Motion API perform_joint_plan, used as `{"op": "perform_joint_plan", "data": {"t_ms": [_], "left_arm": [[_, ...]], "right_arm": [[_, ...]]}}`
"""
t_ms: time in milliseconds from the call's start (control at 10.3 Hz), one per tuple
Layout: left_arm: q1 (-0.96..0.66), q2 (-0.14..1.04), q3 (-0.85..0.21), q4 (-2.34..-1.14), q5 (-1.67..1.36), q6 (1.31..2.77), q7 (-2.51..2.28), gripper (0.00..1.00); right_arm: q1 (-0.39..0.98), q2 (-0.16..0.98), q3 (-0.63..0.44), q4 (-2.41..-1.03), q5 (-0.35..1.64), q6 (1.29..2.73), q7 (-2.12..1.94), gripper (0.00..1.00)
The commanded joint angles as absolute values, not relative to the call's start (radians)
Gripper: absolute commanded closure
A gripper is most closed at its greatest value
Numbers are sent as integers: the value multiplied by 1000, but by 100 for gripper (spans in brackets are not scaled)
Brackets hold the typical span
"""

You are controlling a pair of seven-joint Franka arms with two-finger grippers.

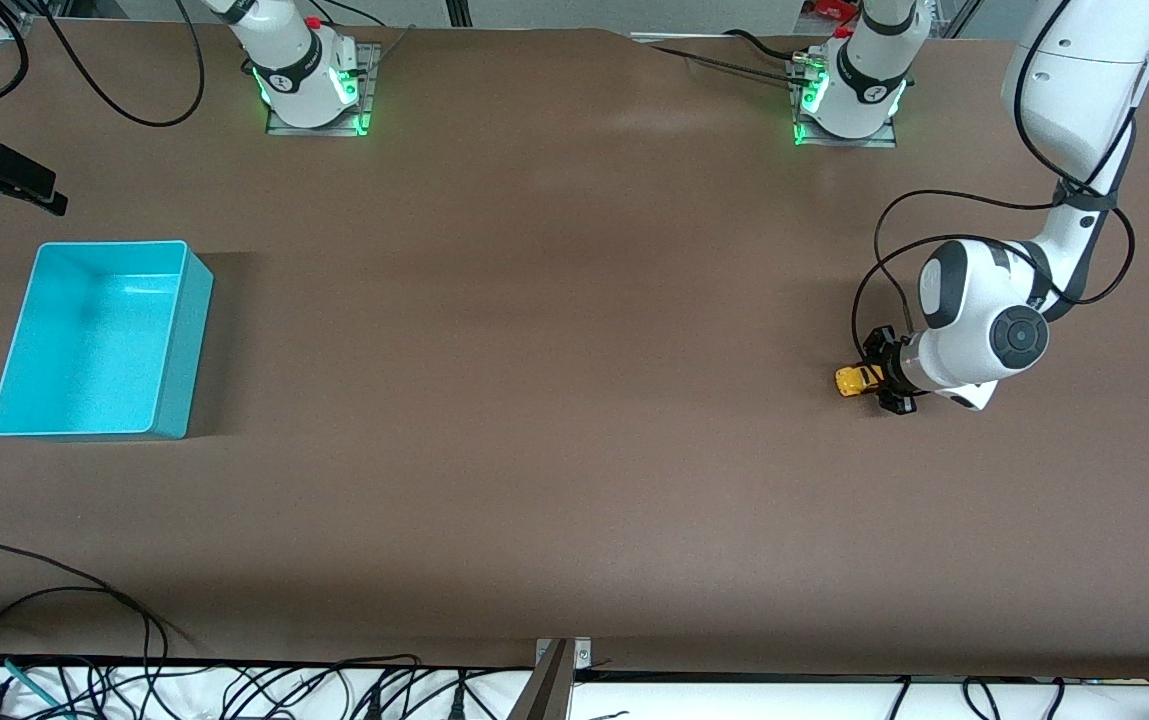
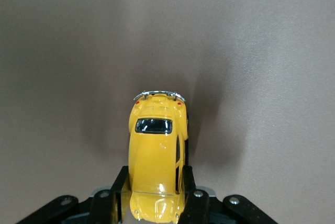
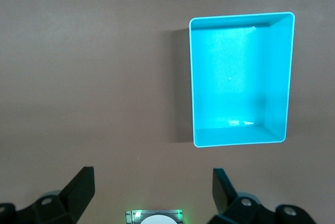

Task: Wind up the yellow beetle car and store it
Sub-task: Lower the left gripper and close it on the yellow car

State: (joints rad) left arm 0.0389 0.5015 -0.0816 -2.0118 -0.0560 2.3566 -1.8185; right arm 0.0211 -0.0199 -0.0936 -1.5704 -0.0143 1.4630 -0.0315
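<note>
The yellow beetle car [image 1: 853, 380] is a long way from the turquoise bin. Next, my left gripper pulls the car back to wind it up, then opens so the car rolls across.
The yellow beetle car [image 1: 856, 380] is tiny and glossy, and sits low at the table near the left arm's end. My left gripper [image 1: 884, 377] is shut on it, with a black finger on each side of the body. In the left wrist view the car [image 2: 157, 150] points back toward the camera between the fingers [image 2: 191, 182] of my left gripper [image 2: 155, 195]. I cannot tell whether its wheels touch the table. My right gripper [image 3: 152, 187] is open and empty, high above the table, and shows in the front view and the right wrist view.
An empty turquoise bin [image 1: 184, 340] stands at the right arm's end of the table and also shows in the right wrist view [image 3: 235, 136]. My right gripper [image 1: 4, 180] juts in at that end. Cables lie along the table's near edge.
</note>
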Motion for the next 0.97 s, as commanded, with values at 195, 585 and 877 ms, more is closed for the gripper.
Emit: {"op": "perform_joint_plan", "data": {"t_ms": [195,585,877], "left_arm": [[-32,497,-84,-2022,-17,2339,-1761,100],[-113,502,-87,-2020,17,2347,-1749,100],[-63,548,-87,-2020,17,2407,-1715,100]], "right_arm": [[26,-21,-94,-1555,-15,1450,-15,0],[26,-23,-92,-1555,-15,1451,-15,0],[26,-23,-91,-1555,-15,1451,-15,0]]}}
